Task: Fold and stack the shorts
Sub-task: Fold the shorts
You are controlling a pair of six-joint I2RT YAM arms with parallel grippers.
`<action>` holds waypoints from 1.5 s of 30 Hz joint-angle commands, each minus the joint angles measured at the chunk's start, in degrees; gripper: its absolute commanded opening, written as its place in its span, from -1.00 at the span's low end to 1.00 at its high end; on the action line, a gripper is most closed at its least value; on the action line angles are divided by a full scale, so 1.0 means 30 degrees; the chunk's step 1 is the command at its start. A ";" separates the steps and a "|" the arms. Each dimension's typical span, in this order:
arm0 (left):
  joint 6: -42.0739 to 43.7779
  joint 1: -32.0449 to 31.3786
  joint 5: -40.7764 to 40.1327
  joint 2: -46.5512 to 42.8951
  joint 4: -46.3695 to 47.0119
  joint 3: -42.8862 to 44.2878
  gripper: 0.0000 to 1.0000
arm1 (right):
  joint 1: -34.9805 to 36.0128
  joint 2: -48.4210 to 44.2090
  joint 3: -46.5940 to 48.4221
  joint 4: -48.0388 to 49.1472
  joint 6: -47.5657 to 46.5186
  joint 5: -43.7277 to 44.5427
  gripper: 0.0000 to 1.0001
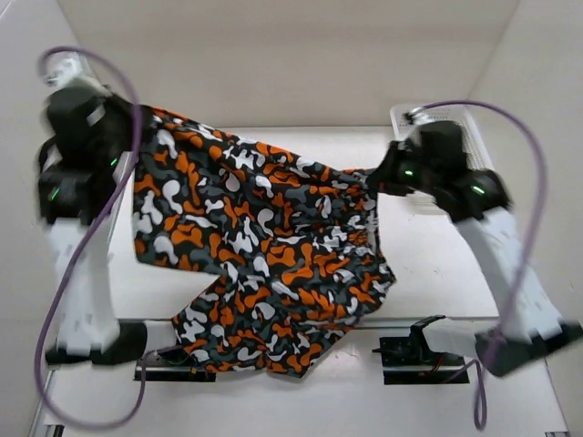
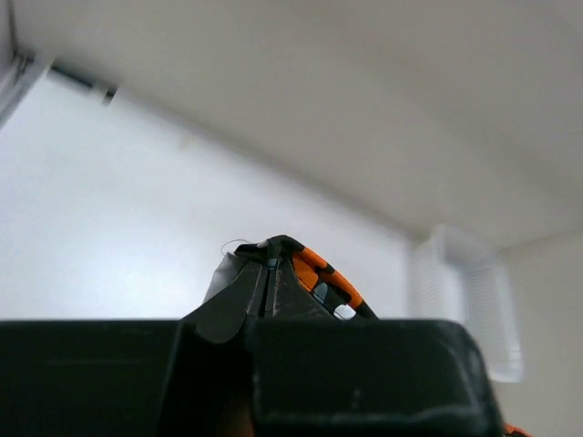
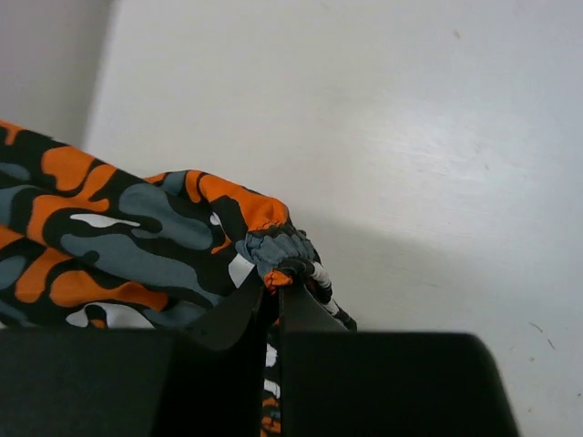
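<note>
The lower part of the shorts (image 1: 264, 344) hangs over the near edge of the table, so the robot's left gripper should lower the shorts' high corner back toward its base and lay the shorts doubled over on the tabletop (image 1: 150, 289).
The shorts (image 1: 260, 246), printed in orange, white, grey and black blotches, hang spread in the air between both arms, their lower part drooping to the near table edge. High at the left, my left gripper (image 1: 137, 127) is shut on one top corner; in the left wrist view a small fold of the shorts (image 2: 323, 273) pokes out beside the closed fingertips of that gripper (image 2: 271, 259). My right gripper (image 1: 375, 177) is shut on the other top corner. In the right wrist view, bunched fabric of the shorts (image 3: 137, 232) sits pinched at the closed tips of this gripper (image 3: 281, 273).
A white mesh basket (image 1: 474, 123) stands at the back right behind the right arm, also seen as a pale grid, the basket (image 2: 469, 305), in the left wrist view. White walls enclose the table (image 1: 428, 273). Both arm bases stand at the near edge.
</note>
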 commanded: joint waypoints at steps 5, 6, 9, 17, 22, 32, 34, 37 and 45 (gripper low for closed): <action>0.0913 0.1483 -0.0733 0.5906 0.0973 -0.2612 -0.79 | -0.2491 0.7371 -0.2310 0.4812 -0.0369 -0.0273 -1.00; 0.0913 0.1688 -0.0730 0.7596 0.1176 -0.2293 -0.79 | -0.2495 0.8524 -0.1723 0.5047 -0.0369 -0.0275 -1.00; 0.0913 0.1895 -0.0378 1.0682 0.1178 -0.0862 -0.79 | -0.2993 1.2978 0.1496 0.5223 -0.0137 -0.0828 -1.00; 0.0737 0.2714 0.1286 1.5550 0.1178 0.3799 -0.79 | -0.3958 2.0925 0.9000 0.4785 0.1213 -0.2734 -1.00; 0.1089 0.2716 0.2402 1.5090 0.1178 0.4741 -0.79 | -0.4134 2.1164 1.0675 0.4785 0.1447 -0.3846 -1.00; 0.1033 0.0407 0.5596 0.5112 0.0094 -0.6629 -0.79 | -0.4661 1.5046 0.4129 0.4434 0.0805 -0.5431 -1.00; 0.0769 -0.0327 0.5598 0.3315 0.0094 -0.9162 -0.79 | -0.4663 1.3230 0.2451 0.4434 0.0803 -0.5431 -1.00; -0.0139 -0.1822 0.5395 0.0062 0.0094 -1.3296 -0.79 | -0.4839 1.0856 -0.1005 0.4434 0.0598 -0.4936 -1.00; -0.2540 -0.4257 0.4983 -0.5037 -0.0082 -2.0299 -0.79 | -0.6623 0.4118 -0.9732 0.3821 -0.0279 -0.3237 -1.00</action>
